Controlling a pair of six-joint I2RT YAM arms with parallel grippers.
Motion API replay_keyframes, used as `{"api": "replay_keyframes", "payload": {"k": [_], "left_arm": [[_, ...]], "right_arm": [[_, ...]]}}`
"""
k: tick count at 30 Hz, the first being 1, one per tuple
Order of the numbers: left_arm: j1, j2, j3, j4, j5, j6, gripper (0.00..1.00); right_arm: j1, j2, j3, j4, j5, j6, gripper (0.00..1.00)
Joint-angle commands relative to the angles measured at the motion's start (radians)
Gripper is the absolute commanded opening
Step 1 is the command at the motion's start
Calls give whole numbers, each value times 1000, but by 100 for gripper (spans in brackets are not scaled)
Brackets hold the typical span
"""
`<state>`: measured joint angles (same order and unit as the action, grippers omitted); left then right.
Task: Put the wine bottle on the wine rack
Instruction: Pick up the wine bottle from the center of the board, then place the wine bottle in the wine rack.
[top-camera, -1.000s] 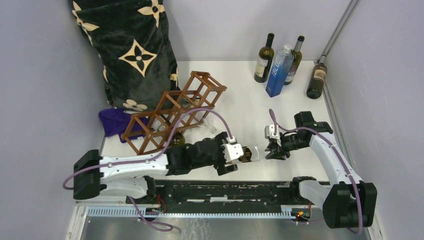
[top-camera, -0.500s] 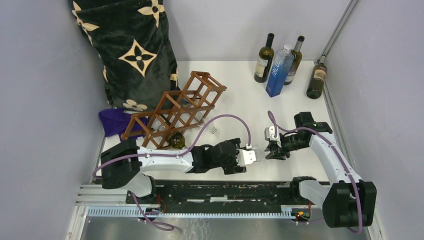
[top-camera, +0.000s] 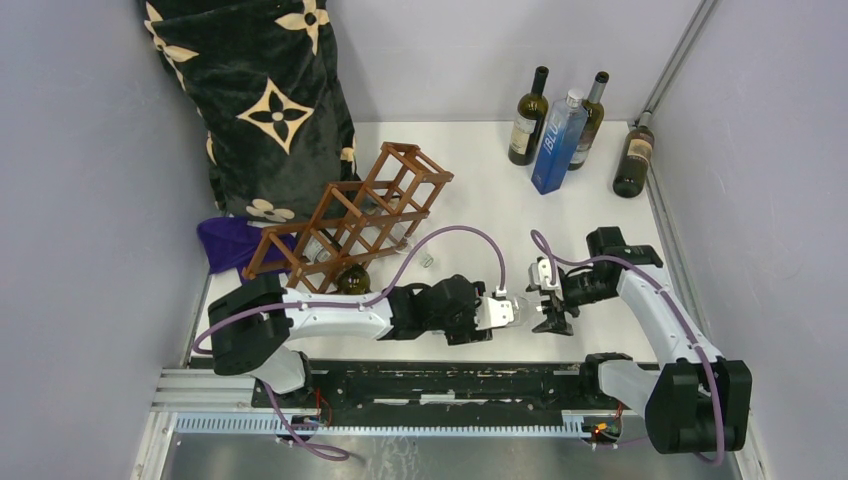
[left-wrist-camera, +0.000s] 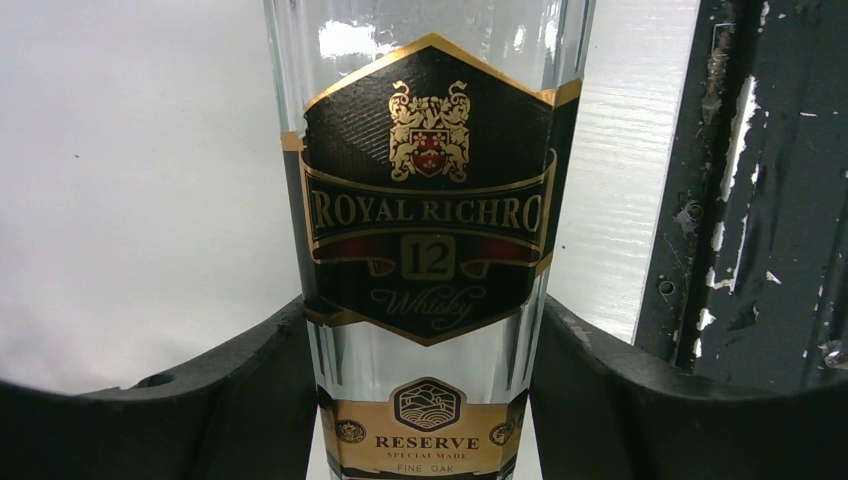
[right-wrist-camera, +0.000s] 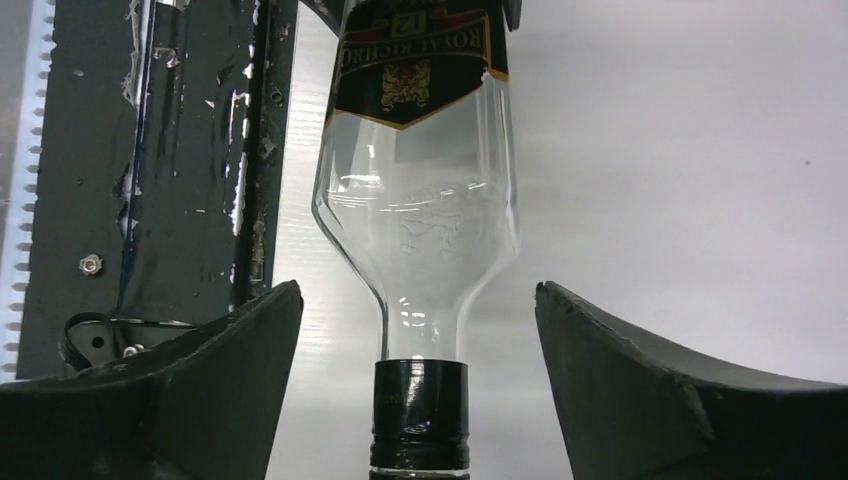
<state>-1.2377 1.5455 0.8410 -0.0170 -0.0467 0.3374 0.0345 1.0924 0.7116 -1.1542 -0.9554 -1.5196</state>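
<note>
The robot's left gripper is holding the whisky bottle's labelled body (left-wrist-camera: 428, 220), which has to go into the wine rack first, so next the right gripper grasps the whisky bottle by its shoulder (right-wrist-camera: 418, 225).
The whisky bottle (top-camera: 522, 311) is clear glass with a black and gold whisky label and a black cap. It lies level between the two arms near the table's front edge. My left gripper (top-camera: 500, 312) is shut on its labelled body (left-wrist-camera: 428, 220), one finger (left-wrist-camera: 250, 390) pressed against each side. My right gripper (top-camera: 548, 308) stands open around the neck (right-wrist-camera: 420, 410), both fingers (right-wrist-camera: 230, 370) well clear of the glass. The reddish-brown wine rack (top-camera: 350, 215) stands tilted at the back left, with a clear bottle (top-camera: 320, 248) and a dark bottle (top-camera: 352, 281) in its lower cells.
Three upright bottles (top-camera: 557, 142) stand at the back, and a dark one (top-camera: 633, 155) leans by the right wall. A black patterned cushion (top-camera: 260, 100) and purple cloth (top-camera: 228, 245) sit behind the rack. The neck of a clear bottle in the rack sticks out mid-table. The black rail (top-camera: 450, 380) runs along the near edge.
My left arm reached right and its jaws closed onto the bottle's body. My right gripper, shut on the neck before, has opened and let go.
</note>
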Motion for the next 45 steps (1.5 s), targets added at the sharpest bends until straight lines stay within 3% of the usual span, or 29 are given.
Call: {"api": "replay_keyframes", "payload": {"k": [1, 7, 13, 19, 23, 29, 30, 32, 36, 45], "left_arm": [[21, -18, 62, 102, 79, -20, 2], [28, -22, 64, 122, 99, -29, 2], [33, -18, 74, 134, 118, -33, 2], [37, -28, 68, 140, 125, -37, 2], [40, -38, 60, 144, 128, -36, 2], [47, -45, 58, 143, 117, -40, 3], [46, -45, 59, 141, 109, -47, 11], [46, -45, 64, 138, 77, -65, 41], [47, -78, 54, 134, 50, -84, 98], [47, -276, 37, 58, 10, -95, 100]], "right_arm": [[9, -28, -23, 24, -74, -53, 96], [67, -52, -83, 175, -65, 109, 98], [191, -131, -182, 513, 13, 430, 98], [240, -103, -196, 560, 17, 434, 93], [243, -90, -189, 521, 40, 372, 74], [243, -94, -155, 424, 57, 284, 17], [242, -96, -147, 407, 48, 280, 11], [243, -98, -124, 381, 28, 291, 4], [227, -107, -93, 357, 5, 336, 2], [68, -155, -35, 260, -133, 313, 0]]}}
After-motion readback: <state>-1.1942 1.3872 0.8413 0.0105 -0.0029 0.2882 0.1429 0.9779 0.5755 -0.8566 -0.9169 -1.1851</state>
